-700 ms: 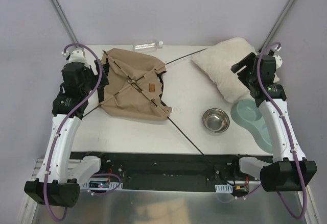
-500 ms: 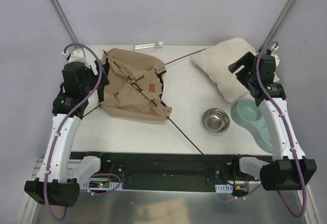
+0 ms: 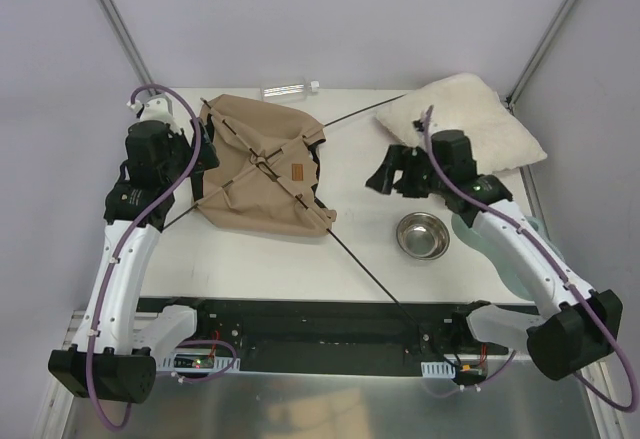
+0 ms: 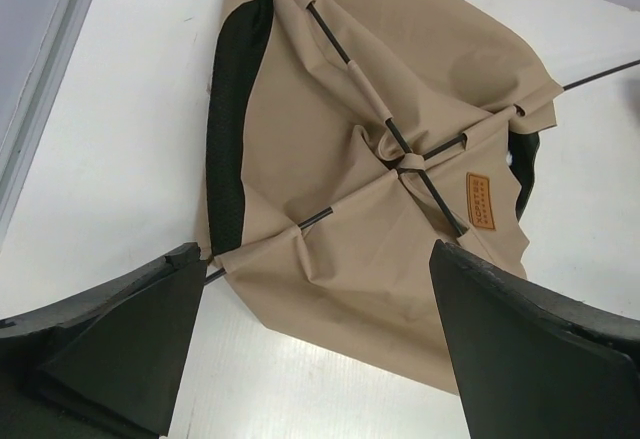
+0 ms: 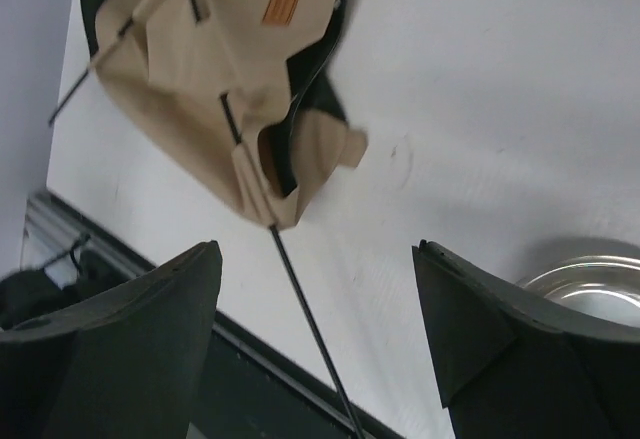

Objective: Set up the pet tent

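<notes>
My right gripper goes on down toward that clear pole stretch [image 3: 359, 262] and closes, because the black pole is clear past the tent's near corner [image 3: 331, 223] and in line with my fingers.
The pet tent [image 3: 262, 169] lies collapsed and flat at the back left of the table, tan fabric with a brown label [image 3: 295, 172] and two crossed black poles. One pole [image 3: 370, 274] runs out of its near right corner to the table's front edge. My left gripper [image 3: 203, 147] is open and empty over the tent's left edge; the tent [image 4: 380, 159] fills its view beyond the open gripper [image 4: 315, 349]. My right gripper [image 3: 385, 171] is open and empty right of the tent. Its view shows the tent's corner [image 5: 200, 109] and the pole [image 5: 310, 329] between its fingers [image 5: 130, 349].
A fluffy off-white pillow [image 3: 470, 119] lies at the back right. A steel bowl [image 3: 422, 234] sits near the right arm, also in the right wrist view [image 5: 590, 284]. A pale teal dish [image 3: 488, 247] lies partly under that arm. A clear bottle [image 3: 290, 89] lies behind the tent.
My right arm has swung from over the pillow leftward and nearer, to the middle of the table facing the tent. The left arm has hardly moved. The tent is unchanged.
</notes>
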Action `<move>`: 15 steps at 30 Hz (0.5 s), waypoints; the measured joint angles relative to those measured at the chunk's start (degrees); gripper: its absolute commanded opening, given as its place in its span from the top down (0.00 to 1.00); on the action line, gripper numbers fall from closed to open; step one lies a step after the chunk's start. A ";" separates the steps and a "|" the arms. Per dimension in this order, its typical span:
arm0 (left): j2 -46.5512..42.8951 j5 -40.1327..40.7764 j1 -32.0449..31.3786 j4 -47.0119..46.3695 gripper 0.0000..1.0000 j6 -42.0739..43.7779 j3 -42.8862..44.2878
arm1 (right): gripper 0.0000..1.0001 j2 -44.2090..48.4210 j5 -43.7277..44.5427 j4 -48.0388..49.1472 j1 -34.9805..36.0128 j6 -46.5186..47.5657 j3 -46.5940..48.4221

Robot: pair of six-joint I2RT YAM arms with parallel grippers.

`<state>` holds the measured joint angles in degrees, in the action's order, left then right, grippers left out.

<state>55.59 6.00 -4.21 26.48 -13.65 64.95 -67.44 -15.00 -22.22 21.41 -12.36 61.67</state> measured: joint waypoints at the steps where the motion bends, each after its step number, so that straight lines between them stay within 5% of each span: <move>1: 0.26 0.00 0.00 -0.02 0.01 -0.28 -0.02 | 0.16 -0.02 -0.68 -0.04 2.27 0.74 -0.87; 15: 2.75 -2.89 0.02 -0.09 0.01 -5.31 -3.23 | 0.23 -2.75 -1.09 -4.20 22.10 4.59 -9.55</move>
<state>58.35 3.11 -4.19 26.39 -18.96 61.71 -70.19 -16.10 -26.41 43.51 -7.77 52.12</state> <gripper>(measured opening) 0.990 0.795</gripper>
